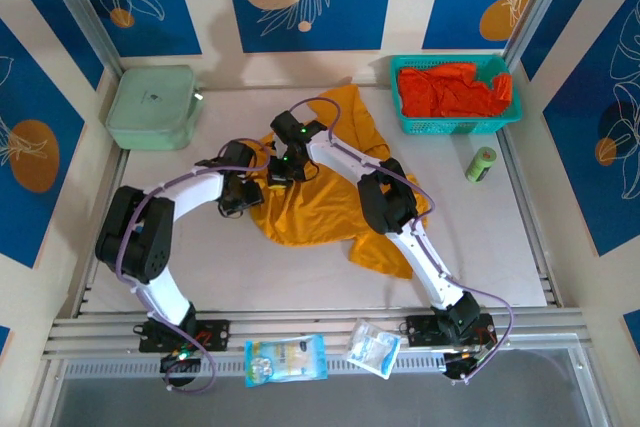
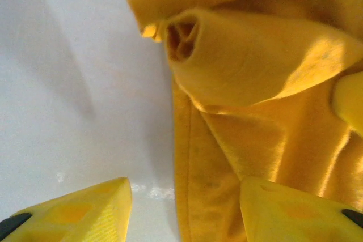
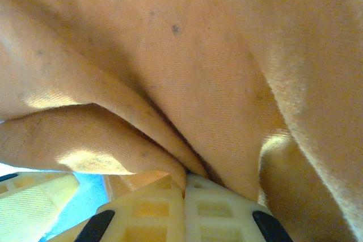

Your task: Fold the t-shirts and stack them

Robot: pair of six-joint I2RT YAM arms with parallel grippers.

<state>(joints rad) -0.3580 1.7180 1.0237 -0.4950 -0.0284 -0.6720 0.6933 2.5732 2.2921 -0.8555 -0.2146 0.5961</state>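
Note:
The yellow t-shirt's hem end [image 2: 227, 63] is rolled and bunched up, so the robot's left gripper should pull the hem flat while the right gripper goes to the sleeve end [image 1: 388, 249].
A mustard-yellow t-shirt [image 1: 335, 197] lies crumpled at the middle of the table. My right gripper [image 1: 283, 169] is at its left part, and in the right wrist view the right gripper [image 3: 185, 182] is shut on a pinched fold of the yellow cloth [image 3: 187, 83]. My left gripper [image 1: 238, 197] sits at the shirt's left edge. Seen from the left wrist, the left gripper [image 2: 184, 208] is open, its fingers astride the hem of the yellow shirt [image 2: 210, 162] over the white table. Red-orange t-shirts [image 1: 452, 90] are heaped in the teal basket [image 1: 456, 127].
A pale green lidded box [image 1: 152, 107] stands at the back left. A small green can [image 1: 482, 164] stands right of the shirt, below the basket. Two plastic packets [image 1: 285, 359] [image 1: 374, 347] lie on the front rail between the arm bases.

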